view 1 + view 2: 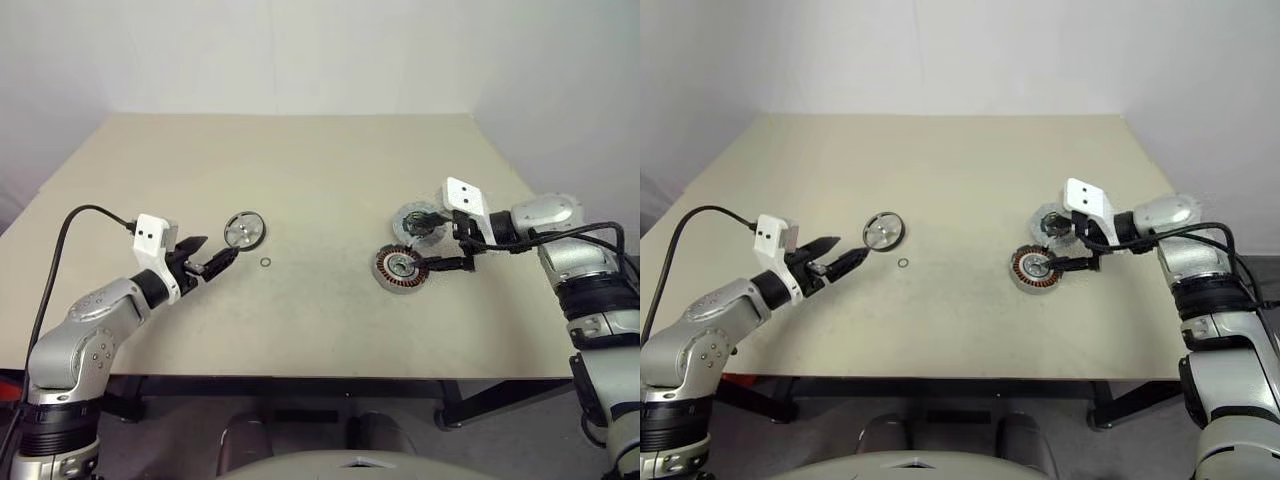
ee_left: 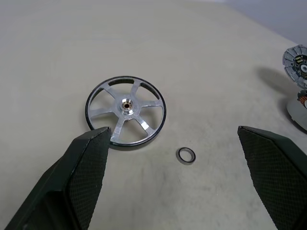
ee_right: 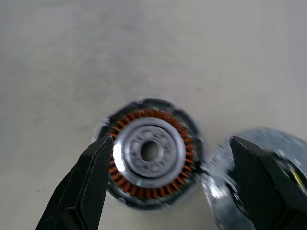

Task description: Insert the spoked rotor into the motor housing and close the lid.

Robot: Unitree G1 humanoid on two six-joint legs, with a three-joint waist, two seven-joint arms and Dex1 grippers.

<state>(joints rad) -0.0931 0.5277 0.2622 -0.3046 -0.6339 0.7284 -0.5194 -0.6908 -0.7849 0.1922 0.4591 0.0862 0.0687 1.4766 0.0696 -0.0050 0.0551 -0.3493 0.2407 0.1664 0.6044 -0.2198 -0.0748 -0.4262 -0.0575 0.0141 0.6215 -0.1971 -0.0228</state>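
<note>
The open lid (image 1: 404, 219) is under one finger of my right gripper, so next the gripper backs away and grips the motor housing's near side (image 1: 397, 288) before it moves the housing inward.
The spoked rotor (image 1: 245, 229) lies flat on the table's left half, its silvery spokes up (image 2: 125, 112). My left gripper (image 1: 214, 253) hovers open just short of it, with nothing between its fingers (image 2: 86, 167). On the right sits the motor housing (image 1: 401, 268), its copper coils around a silver hub (image 3: 151, 153). The lid (image 1: 420, 222) is swung open, joined to the housing's far edge. My right gripper (image 1: 441, 241) is open above the housing and lid, one finger beside each, holding nothing.
A tiny wire ring (image 1: 265, 262) lies on the beige table (image 1: 320, 170) just right of the rotor, near my left fingertips (image 2: 185, 155). A black cable runs along each arm.
</note>
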